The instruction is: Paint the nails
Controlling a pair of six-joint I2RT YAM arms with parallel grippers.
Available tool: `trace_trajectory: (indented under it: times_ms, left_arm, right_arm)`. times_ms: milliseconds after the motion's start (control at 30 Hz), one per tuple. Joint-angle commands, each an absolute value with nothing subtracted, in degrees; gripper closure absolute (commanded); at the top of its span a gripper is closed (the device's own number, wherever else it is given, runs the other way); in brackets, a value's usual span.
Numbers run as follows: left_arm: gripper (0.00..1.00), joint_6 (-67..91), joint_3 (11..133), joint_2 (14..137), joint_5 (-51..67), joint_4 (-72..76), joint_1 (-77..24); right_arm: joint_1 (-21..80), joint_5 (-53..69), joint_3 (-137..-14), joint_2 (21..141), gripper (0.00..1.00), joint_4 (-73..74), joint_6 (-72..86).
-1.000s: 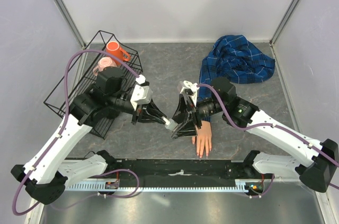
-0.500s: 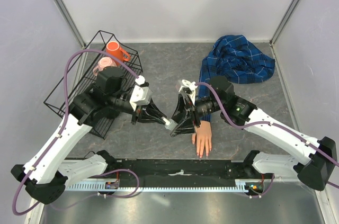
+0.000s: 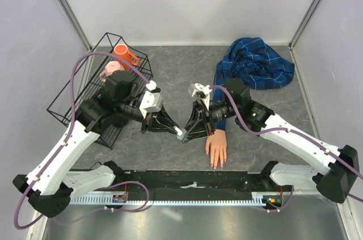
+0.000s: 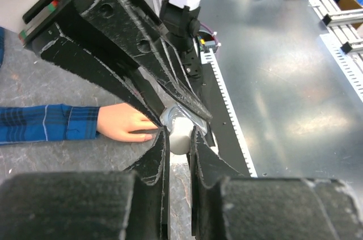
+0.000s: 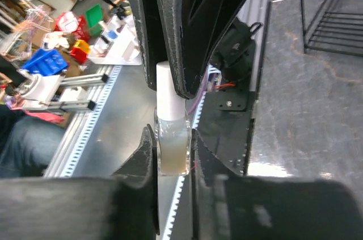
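Note:
My left gripper is rolled far over while the white cap sits on the bottle, so next my left gripper opens, rolls back and regrips the cap.
A pale mannequin hand lies palm down near the front edge, its blue plaid sleeve running back. The nails at its fingertips are pink. Just left of it, a small clear bottle hangs above the table between both grippers. My left gripper is shut on its white cap. My right gripper is shut on the glass body, which holds pale liquid. In the top view the left gripper and right gripper meet tip to tip.
A black wire basket at the back left holds an orange cup and a pink cup. The bunched blue plaid cloth lies at the back right. White walls close in both sides and the back.
My right gripper has closed from about half open onto the bottle's glass body and shifted slightly left. The left gripper has kept its hold on the cap.

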State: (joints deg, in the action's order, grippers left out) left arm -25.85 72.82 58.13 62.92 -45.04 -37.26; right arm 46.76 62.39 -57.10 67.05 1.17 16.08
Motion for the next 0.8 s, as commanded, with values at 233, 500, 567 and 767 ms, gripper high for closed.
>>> trace_trajectory:
  times_ms: [233, 500, 567, 767]
  left_arm:
    - [0.07, 14.8, 66.1, 48.4, 46.4, -11.9, -37.4]
    - [0.19, 38.3, 57.1, 51.0, 47.5, 21.4, -37.4]
    - [0.27, 43.7, 57.6, 53.4, 49.8, 25.6, -37.4]
    - [0.41, 55.8, 57.8, 60.6, 53.8, 42.0, -37.4]
  right_arm:
    - [46.8, 38.0, -51.6, 52.8, 1.0, -3.5, 14.2]
    - [46.8, 32.6, -47.1, 46.1, 1.0, -14.1, 22.8]
    - [46.7, 33.1, -46.5, 45.3, 1.0, -17.6, 24.8]
    - [46.8, 34.7, -46.7, 44.7, 1.0, -18.7, 25.9]
